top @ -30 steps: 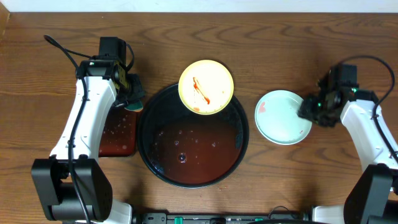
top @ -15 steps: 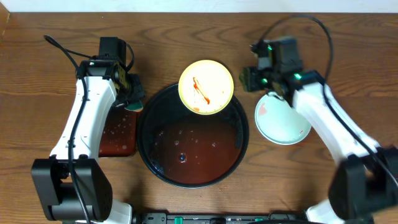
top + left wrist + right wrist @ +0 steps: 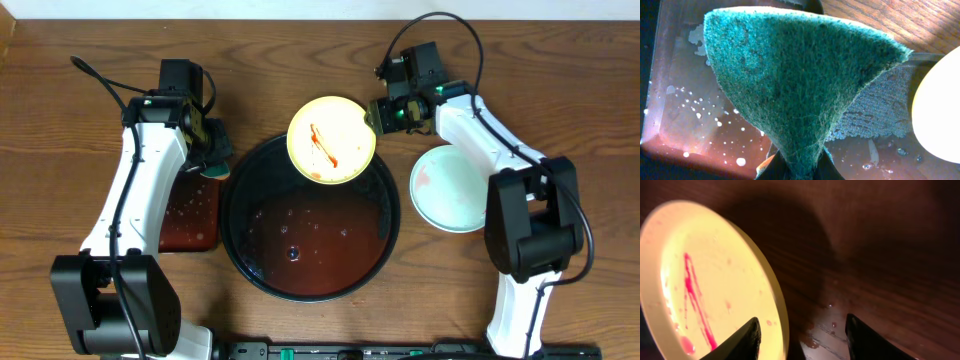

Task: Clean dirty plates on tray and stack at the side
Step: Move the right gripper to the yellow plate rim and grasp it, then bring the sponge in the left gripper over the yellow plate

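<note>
The yellow plate [image 3: 331,140] sticks out past the round tray's far rim, so next my right gripper pulls the plate to the tray's middle [image 3: 308,216] and keeps it still for the sponge.
The yellow plate [image 3: 331,139] with red sauce streaks rests on the far rim of the round black tray [image 3: 240,250]. A pale mint plate [image 3: 455,188], possibly two stacked, lies on the table to the tray's right. My right gripper [image 3: 378,117] is open at the yellow plate's right edge. In the right wrist view its fingers [image 3: 802,336] straddle the yellow plate's [image 3: 700,280] rim, one finger over the plate and one over the table. My left gripper [image 3: 212,160] is shut on a green scouring sponge [image 3: 800,85] at the tray's upper left.
A small rectangular black tray [image 3: 190,215] with a wet reddish base lies left of the round tray, under the left arm; it also shows in the left wrist view [image 3: 685,110]. The round tray's base holds water drops. Bare wooden table lies around.
My right arm has swung left, from the mint plate's right side across to the yellow plate's right edge. The left arm and the sponge have not moved.
</note>
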